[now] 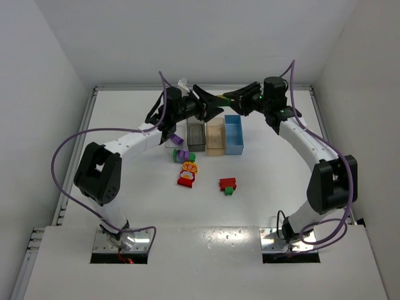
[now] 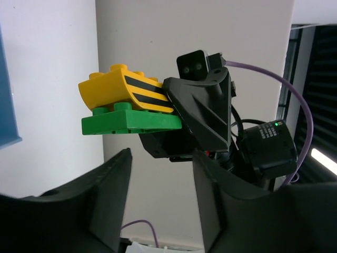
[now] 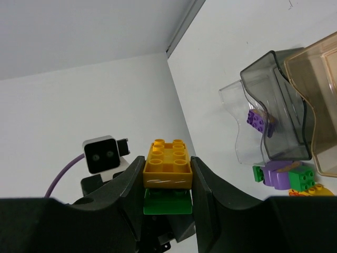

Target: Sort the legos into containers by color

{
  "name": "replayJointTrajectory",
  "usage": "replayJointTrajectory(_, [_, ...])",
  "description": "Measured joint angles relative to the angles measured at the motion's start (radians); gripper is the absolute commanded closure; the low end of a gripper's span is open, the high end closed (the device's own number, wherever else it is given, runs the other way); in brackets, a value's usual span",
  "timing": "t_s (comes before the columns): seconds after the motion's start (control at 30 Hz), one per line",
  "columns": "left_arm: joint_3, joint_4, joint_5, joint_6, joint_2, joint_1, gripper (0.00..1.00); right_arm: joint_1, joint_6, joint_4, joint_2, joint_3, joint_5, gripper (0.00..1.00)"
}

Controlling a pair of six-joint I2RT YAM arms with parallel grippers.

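My left gripper should move its fingers around the green plate [image 2: 130, 122] and pull it free, because the green plate, stuck [image 2: 139, 109] under the yellow-orange brick, is beyond the ends of its fingers.
My right gripper [image 3: 167, 171] is shut on a yellow-orange brick [image 3: 167, 163] with black stripes and a green plate [image 3: 167, 201] stuck under it. It holds the pair in the air above the bins [image 1: 222, 98]. My left gripper [image 2: 161, 158] is open and empty, facing the pair [image 2: 126, 103] from just short of it. In the top view the left gripper [image 1: 209, 107] and right gripper [image 1: 234, 100] meet tip to tip. The clear bin [image 1: 172, 142], smoky grey bin [image 1: 195, 135], tan bin [image 1: 215, 137] and light blue bin [image 1: 234, 134] stand in a row. A purple brick [image 1: 177, 139] lies in the clear bin.
Loose legos lie in front of the bins: a purple and green cluster [image 1: 181, 155], a yellow-orange piece [image 1: 189, 167], a red piece [image 1: 185, 180], another red brick [image 1: 227, 182] and a green one [image 1: 229, 190]. White walls enclose the table on three sides.
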Motion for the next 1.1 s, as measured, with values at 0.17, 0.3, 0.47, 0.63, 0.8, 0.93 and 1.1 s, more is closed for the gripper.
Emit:
replayJointTrajectory(0.17, [0.000, 0.006, 0.001, -0.001, 0.000, 0.000, 0.50, -0.001, 0.002, 0.004, 0.000, 0.000, 0.000, 1.00])
replayJointTrajectory(0.3, [0.000, 0.008, 0.002, 0.004, 0.000, 0.000, 0.31, -0.007, 0.003, 0.004, 0.000, 0.000, -0.003, 1.00])
replayJointTrajectory(0.47, [0.000, 0.008, 0.004, 0.000, 0.000, 0.000, 0.24, -0.015, 0.007, 0.004, -0.006, 0.000, -0.006, 1.00])
replayJointTrajectory(0.63, [0.000, 0.008, 0.004, 0.003, 0.000, 0.000, 0.37, -0.020, 0.010, 0.002, -0.017, 0.000, -0.007, 1.00])
replayJointTrajectory(0.8, [-0.002, 0.008, 0.001, 0.004, 0.000, 0.005, 0.45, -0.020, 0.014, -0.009, -0.032, 0.000, -0.010, 1.00])
replayJointTrajectory(0.93, [-0.002, 0.008, -0.001, 0.005, 0.004, 0.011, 0.45, -0.020, 0.021, -0.014, -0.039, 0.000, -0.011, 1.00])
replayJointTrajectory(1.1, [-0.002, 0.009, -0.009, 0.005, 0.024, 0.020, 0.41, -0.019, 0.028, -0.034, -0.051, -0.002, -0.011, 1.00])
